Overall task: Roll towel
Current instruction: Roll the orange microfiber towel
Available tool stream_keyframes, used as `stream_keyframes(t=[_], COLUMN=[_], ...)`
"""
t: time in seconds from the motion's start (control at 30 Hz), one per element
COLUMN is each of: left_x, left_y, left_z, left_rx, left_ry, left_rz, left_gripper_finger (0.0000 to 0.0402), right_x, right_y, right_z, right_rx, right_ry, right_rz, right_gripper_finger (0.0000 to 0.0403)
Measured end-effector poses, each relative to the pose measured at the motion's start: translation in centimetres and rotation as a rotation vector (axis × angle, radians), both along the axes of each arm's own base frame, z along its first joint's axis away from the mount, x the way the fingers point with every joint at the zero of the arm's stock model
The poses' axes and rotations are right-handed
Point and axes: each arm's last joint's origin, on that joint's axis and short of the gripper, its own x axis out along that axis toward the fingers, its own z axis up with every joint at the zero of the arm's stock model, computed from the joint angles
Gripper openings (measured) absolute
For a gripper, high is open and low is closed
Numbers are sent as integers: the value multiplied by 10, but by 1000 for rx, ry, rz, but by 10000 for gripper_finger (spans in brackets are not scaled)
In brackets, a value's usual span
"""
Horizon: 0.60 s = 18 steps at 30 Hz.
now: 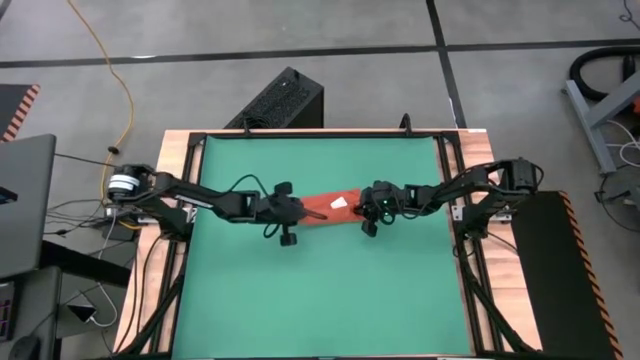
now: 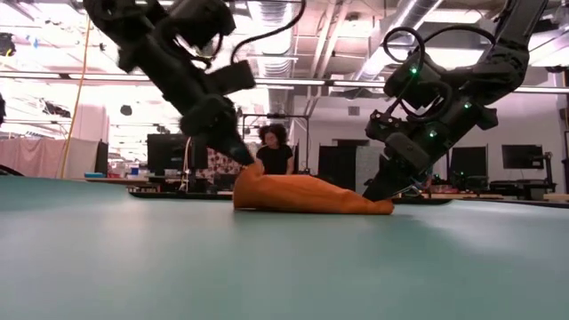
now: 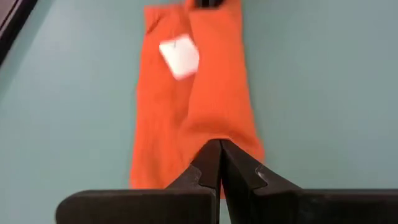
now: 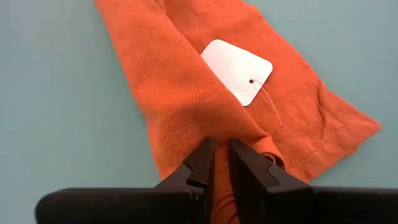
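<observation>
My right gripper is pressing down on the towel (image 4: pixel 266 149), nearly closed, and the towel's other end is raised. My left gripper should hold that end (image 2: pixel 252 190) down while my right gripper lifts off and takes hold of the towel.
The orange-red towel (image 1: pixel 328 208) lies as a narrow, folded strip across the middle of the green mat (image 1: pixel 320 300), its white tag (image 4: pixel 239 70) face up. My left gripper (image 1: pixel 302 210) is shut on the towel's left end, which stands raised off the mat (image 2: pixel 253 178). My right gripper (image 1: pixel 360 207) is shut on the right end, low at the mat (image 2: pixel 380 197). Between the two, the towel's underside rests on the mat (image 2: pixel 311 203). My left gripper pinches the towel's left end (image 3: pixel 217 134) between its two fingers, slanting down from the table's left, along the strip. That end is lifted off the mat and the cloth slopes down to the right. My right gripper pinches a bunched fold at the towel's right end (image 4: pixel 249 134) between its two fingers, slanting down from the table's right. Several layers sit between the fingers. This end lies low on the mat (image 2: pixel 378 206).
The mat has bare room near and far of the towel. A wooden table rim (image 1: pixel 180 150) and black frame rails surround it. A black box (image 1: pixel 285 100) stands beyond the far edge. A person (image 2: pixel 276 153) is in the room behind the table.
</observation>
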Motion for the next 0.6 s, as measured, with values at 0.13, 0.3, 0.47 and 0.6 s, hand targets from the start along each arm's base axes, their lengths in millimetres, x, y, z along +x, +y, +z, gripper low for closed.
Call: stream_keyframes(t=[0.13, 0.3, 0.47, 0.6], left_x=[-17, -18, 4, 19], left_y=[-9, -18, -16, -2], left_z=[6, 32, 45, 11], left_rx=[36, 51, 124, 123], left_ry=[103, -65, -313, -235], left_rz=[80, 87, -61, -104], left_gripper_finger=[0, 0, 0, 0], right_x=[0, 0, 0, 0], right_y=[0, 0, 0, 0], right_z=[0, 0, 0, 0], right_rx=[-9, -9, -9, -9], right_ry=[2, 3, 3, 2], right_rz=[9, 10, 10, 10], right_gripper_finger=[70, 70, 70, 70])
